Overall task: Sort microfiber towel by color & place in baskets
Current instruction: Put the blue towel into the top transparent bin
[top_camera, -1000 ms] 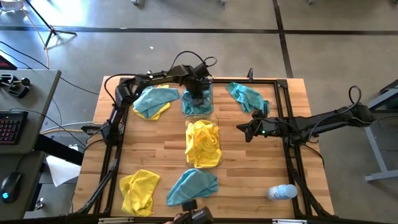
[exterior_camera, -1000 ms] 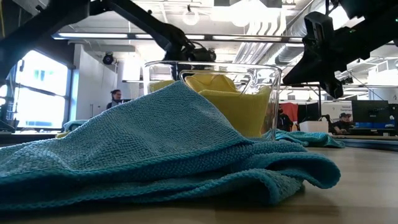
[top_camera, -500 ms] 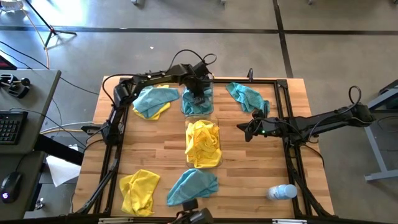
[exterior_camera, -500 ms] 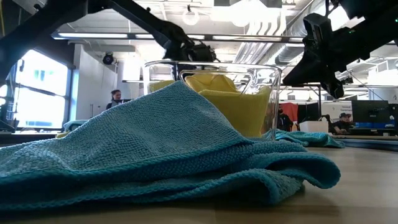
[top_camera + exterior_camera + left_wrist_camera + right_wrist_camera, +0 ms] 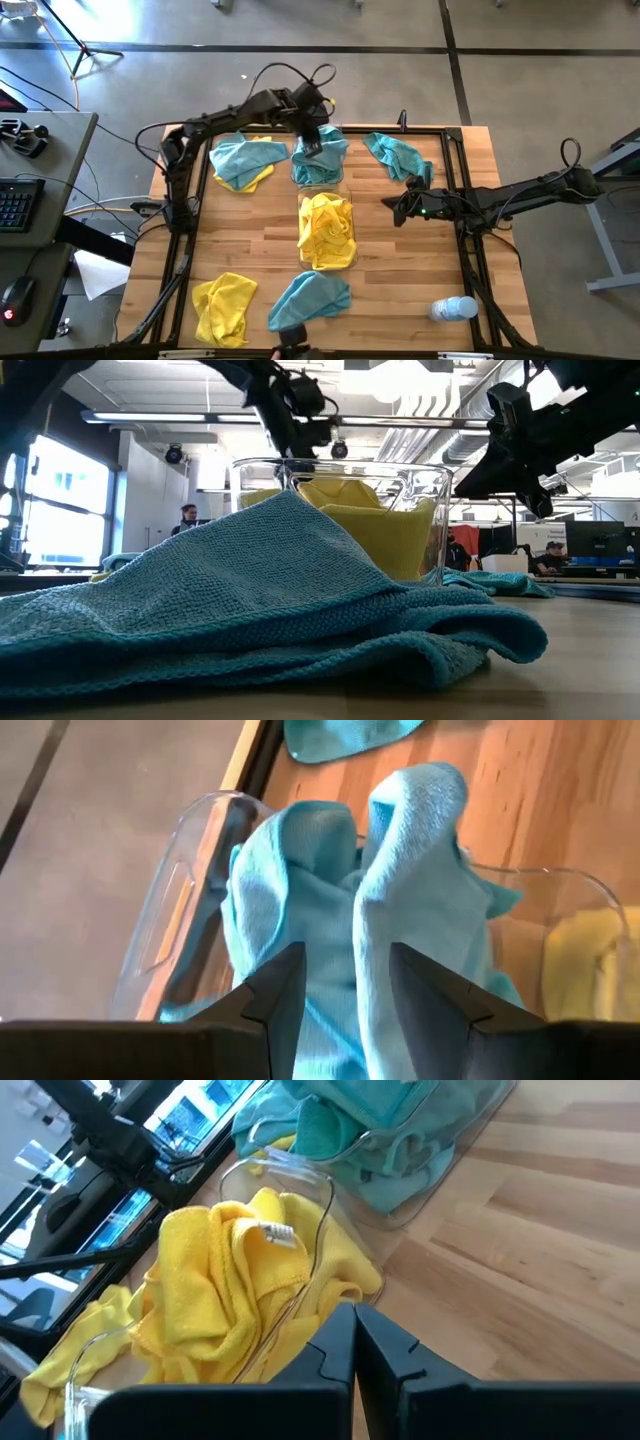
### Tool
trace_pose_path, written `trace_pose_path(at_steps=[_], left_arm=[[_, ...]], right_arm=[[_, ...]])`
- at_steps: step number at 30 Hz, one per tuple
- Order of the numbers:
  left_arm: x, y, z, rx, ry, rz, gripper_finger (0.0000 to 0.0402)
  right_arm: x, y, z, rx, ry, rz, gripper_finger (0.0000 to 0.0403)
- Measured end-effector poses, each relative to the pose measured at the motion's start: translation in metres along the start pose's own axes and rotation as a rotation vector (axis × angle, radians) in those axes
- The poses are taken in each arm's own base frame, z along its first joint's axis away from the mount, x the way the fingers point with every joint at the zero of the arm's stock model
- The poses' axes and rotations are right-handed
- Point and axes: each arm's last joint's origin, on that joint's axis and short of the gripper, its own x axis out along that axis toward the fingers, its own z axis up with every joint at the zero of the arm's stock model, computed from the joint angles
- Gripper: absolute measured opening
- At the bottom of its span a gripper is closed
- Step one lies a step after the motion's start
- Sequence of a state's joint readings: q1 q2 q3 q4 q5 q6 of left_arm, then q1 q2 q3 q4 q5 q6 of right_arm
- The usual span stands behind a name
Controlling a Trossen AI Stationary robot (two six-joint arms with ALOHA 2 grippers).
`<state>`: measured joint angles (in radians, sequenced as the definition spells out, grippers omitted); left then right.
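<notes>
Next, I push the towels down into the far bin (image 5: pixel 317 173) with my left gripper before I get the loose yellow towel, because the teal heap (image 5: pixel 332 149) sticks up above the far bin's rim.
Two clear bins stand mid-table. The far bin (image 5: pixel 320 180) holds teal towels (image 5: pixel 400 850) that rise above its rim (image 5: pixel 185 860). The near bin (image 5: pixel 352 240) holds yellow towels (image 5: pixel 325 230). My left gripper (image 5: pixel 313 143) hangs open above the far bin, its fingers (image 5: pixel 285 995) apart over the teal heap. My right gripper (image 5: pixel 388 208) is shut and hovers right of the near bin. Loose towels lie flat on the table: a teal one on a yellow one (image 5: pixel 245 162), a teal (image 5: pixel 395 152), a yellow (image 5: pixel 225 305) and another teal (image 5: pixel 310 298).
A clear plastic bottle (image 5: pixel 455 308) lies near the table's near right corner. Black frame rails (image 5: pixel 465 250) run along the table's edges. Bare wood shows right of the near bin (image 5: pixel 410 270). The near teal towel (image 5: pixel 250 610) fills the low view's foreground.
My left gripper has risen from inside the far bin to above its rim and moved slightly toward the far edge. The teal towels stay in the bin. My right arm has kept still.
</notes>
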<state>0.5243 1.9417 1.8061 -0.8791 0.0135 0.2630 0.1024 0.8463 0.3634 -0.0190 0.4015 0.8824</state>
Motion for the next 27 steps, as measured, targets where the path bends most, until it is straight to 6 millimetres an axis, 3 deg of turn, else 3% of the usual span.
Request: trace_pose_path(at_steps=[6,11,18,23,27], left_arm=[[-0.026,-0.009,0.0,-0.016,-0.017,-0.011,0.0136],[-0.024,-0.025,0.01,0.054,-0.088,-0.057,0.0136],[0.023,-0.039,0.012,0.156,-0.05,-0.122,0.0098],[0.058,-0.014,0.001,0.056,0.036,-0.072,0.0014],[0.076,0.008,-0.008,0.0,0.061,-0.068,0.0006]], right_arm=[[0.0,-0.001,0.001,-0.012,-0.037,-0.031,0.0],[0.0,-0.001,0.001,-0.072,-0.039,-0.035,0.0],[0.0,-0.002,0.002,-0.129,-0.045,-0.045,0.0],[0.001,-0.002,0.002,-0.154,-0.041,-0.045,0.0],[0.001,-0.002,0.002,-0.165,-0.02,-0.027,0.0]])
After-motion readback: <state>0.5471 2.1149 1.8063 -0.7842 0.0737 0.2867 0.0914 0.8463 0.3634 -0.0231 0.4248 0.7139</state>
